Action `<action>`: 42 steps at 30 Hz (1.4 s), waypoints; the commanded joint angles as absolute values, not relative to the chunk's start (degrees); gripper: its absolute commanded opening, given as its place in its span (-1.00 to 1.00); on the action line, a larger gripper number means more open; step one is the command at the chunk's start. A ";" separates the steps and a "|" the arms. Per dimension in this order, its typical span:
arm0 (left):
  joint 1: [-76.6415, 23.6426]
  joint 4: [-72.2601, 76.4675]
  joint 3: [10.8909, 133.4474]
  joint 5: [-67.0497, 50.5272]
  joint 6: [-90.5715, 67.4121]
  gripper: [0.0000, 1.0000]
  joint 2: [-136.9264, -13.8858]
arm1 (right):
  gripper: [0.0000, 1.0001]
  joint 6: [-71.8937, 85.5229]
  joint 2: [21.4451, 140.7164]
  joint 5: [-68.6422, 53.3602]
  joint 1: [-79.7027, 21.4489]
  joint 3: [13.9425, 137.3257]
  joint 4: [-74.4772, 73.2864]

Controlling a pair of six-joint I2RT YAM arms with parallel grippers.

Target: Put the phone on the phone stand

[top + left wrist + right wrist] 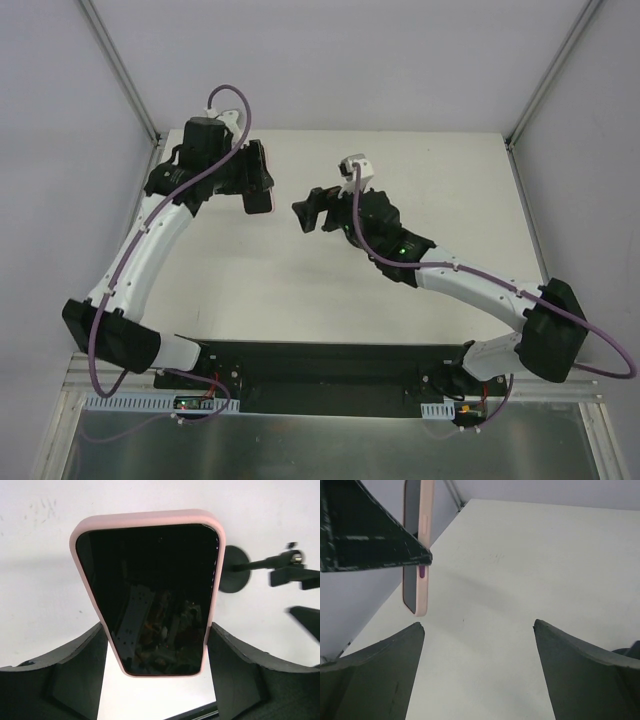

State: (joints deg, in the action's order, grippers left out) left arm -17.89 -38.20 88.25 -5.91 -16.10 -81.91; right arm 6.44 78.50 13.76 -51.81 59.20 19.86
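Next, I take the phone's loose end [421,604] with my right gripper, because my left gripper clamps the phone's long edges and the phone stand [233,570] is by my right gripper.
My left gripper [156,630] is shut on the phone [150,590], which has a black screen and a pink case. Its fingers [75,670] press the two long edges near the lower end. The phone hangs upright above the table, and shows edge-on in the right wrist view [422,595] but shows its black screen in the top view [260,204]. The phone stand [234,569] sits just right of the phone, with a round black base, a thin post and a bracket. My right gripper [479,625] is open and empty over bare table, right of the phone in the top view [312,213].
The white table [420,180] is walled by pale panels at the back and sides, with metal corner posts [125,70]. A black base rail [320,365] runs along the near edge. The left gripper's finger [365,535] fills the upper left of the right wrist view.
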 commanded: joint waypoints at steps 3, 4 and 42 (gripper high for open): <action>-17.49 -23.47 80.69 -11.95 -24.52 -1.00 -73.13 | 0.82 -1.30 81.39 12.31 -56.77 62.58 26.01; -17.49 -22.42 79.90 -12.39 -24.87 -1.00 -72.86 | 0.81 -1.67 81.82 12.13 -57.47 62.49 27.41; -20.92 -9.23 72.69 -28.83 -28.75 0.32 -69.87 | -0.99 2.83 85.27 11.95 -53.70 62.23 31.01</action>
State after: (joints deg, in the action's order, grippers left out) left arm -19.55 -15.03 71.94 -21.06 -29.12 -72.84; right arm 6.94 89.78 9.80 -54.46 64.66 25.50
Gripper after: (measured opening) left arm 0.676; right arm 0.142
